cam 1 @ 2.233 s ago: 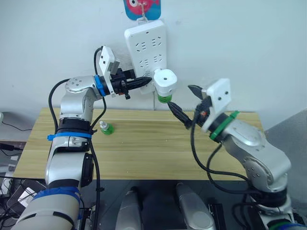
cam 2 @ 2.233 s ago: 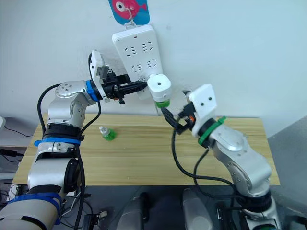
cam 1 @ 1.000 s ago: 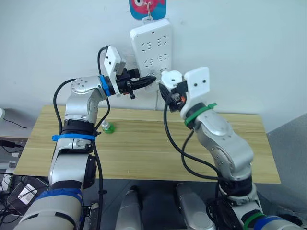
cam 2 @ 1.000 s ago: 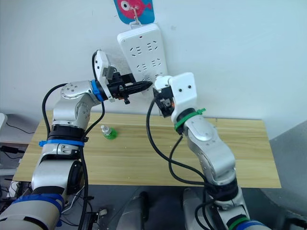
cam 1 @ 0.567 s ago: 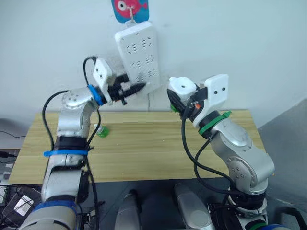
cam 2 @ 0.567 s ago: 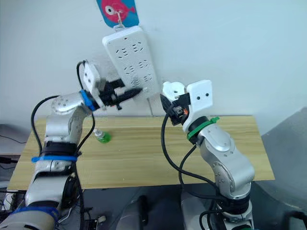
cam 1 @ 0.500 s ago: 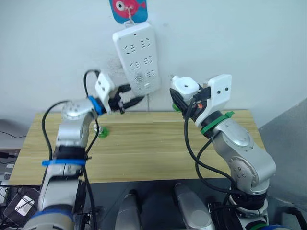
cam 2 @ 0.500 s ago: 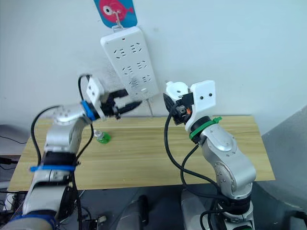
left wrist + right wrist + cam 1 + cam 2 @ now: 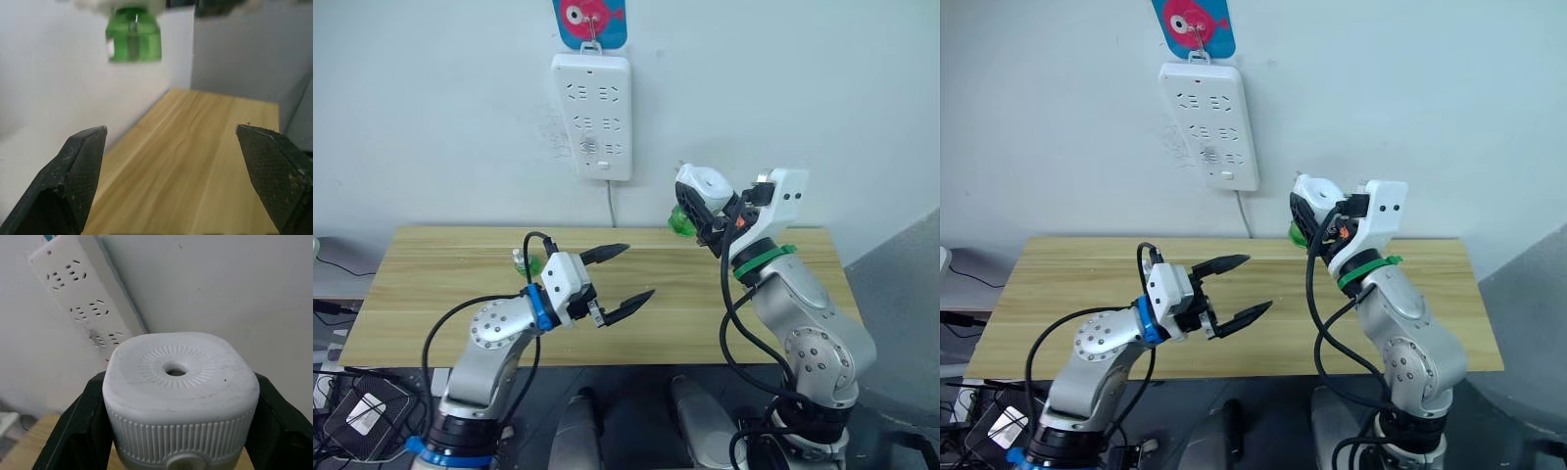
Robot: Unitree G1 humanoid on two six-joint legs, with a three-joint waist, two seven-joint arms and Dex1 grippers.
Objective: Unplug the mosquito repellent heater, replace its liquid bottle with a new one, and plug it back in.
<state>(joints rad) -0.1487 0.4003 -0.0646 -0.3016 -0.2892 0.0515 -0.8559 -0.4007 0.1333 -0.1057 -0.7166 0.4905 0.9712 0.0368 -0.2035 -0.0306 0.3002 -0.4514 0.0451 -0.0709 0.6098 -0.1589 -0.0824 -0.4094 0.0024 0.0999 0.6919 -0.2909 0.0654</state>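
The green bottle (image 9: 681,222) has a dark stem (image 9: 133,41) running up inside it, so I expect the bottle to pull a wick out of the heater when the robot twists it off.
My right gripper (image 9: 707,208) is shut on the mosquito repellent heater (image 9: 701,183), a white rounded unit with a hole in its ribbed top (image 9: 176,370), held in the air right of the wall power strip (image 9: 593,116) and apart from it. Its green liquid bottle (image 9: 681,221) hangs below the unit, and shows too in the left wrist view as the green bottle (image 9: 133,39). A second small green bottle (image 9: 527,260) stands on the table. My left gripper (image 9: 638,270) is open and empty above the table's front middle, pointing toward the heater.
The wooden table (image 9: 431,284) runs along a white wall. The power strip's cord (image 9: 611,206) drops behind the table, and a fish-shaped hook (image 9: 590,20) holds the strip. Black cables loop around both arms.
My left gripper has opened and dropped from the power strip to above the table's front. My right gripper has carried the heater away from the strip, which now hangs straight.
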